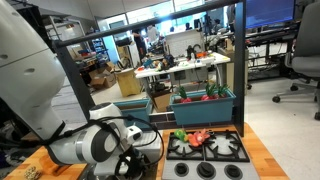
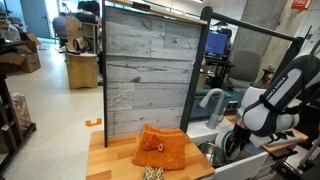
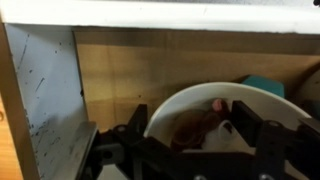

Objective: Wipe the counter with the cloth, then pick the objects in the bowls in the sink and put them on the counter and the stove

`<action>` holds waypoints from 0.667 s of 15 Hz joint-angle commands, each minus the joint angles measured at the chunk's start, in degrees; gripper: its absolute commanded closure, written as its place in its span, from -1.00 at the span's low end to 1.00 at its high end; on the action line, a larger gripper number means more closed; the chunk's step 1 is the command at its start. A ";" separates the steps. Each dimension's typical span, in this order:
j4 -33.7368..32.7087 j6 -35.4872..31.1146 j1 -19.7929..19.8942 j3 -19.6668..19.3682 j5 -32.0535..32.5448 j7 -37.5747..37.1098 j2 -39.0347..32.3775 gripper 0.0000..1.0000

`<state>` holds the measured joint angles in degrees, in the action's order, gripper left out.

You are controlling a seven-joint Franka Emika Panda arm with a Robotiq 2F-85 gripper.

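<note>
The fingers of my gripper are open by the pale bowl's rim, so next I should close them on the rim and move the bowl within the sink.
In the wrist view my gripper hangs over a pale bowl, its dark fingers standing wide apart on either side of what lies inside. The bowl holds a reddish-brown toy food and a white one; nothing is gripped. In an exterior view the gripper reaches down into the sink beside the curved faucet. The orange cloth lies crumpled on the wooden counter. A red toy and a green toy rest on the stove.
A grey plank wall rises behind the counter. The teal planter stands behind the stove. A small pale object lies at the counter's front edge. Something teal shows behind the bowl.
</note>
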<state>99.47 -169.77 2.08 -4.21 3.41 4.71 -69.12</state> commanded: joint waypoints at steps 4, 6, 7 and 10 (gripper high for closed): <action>-2.18 4.56 -1.06 -0.33 -1.53 -4.00 0.02 -0.79; -0.14 9.79 -1.80 -0.27 -2.77 -7.07 2.48 -0.94; 1.91 11.75 -2.58 -0.33 -2.98 -8.48 4.48 -1.00; 7.27 13.85 -3.93 0.98 -2.92 -9.82 10.03 -1.00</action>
<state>100.29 -158.73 -0.24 -4.16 1.56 -3.85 -65.99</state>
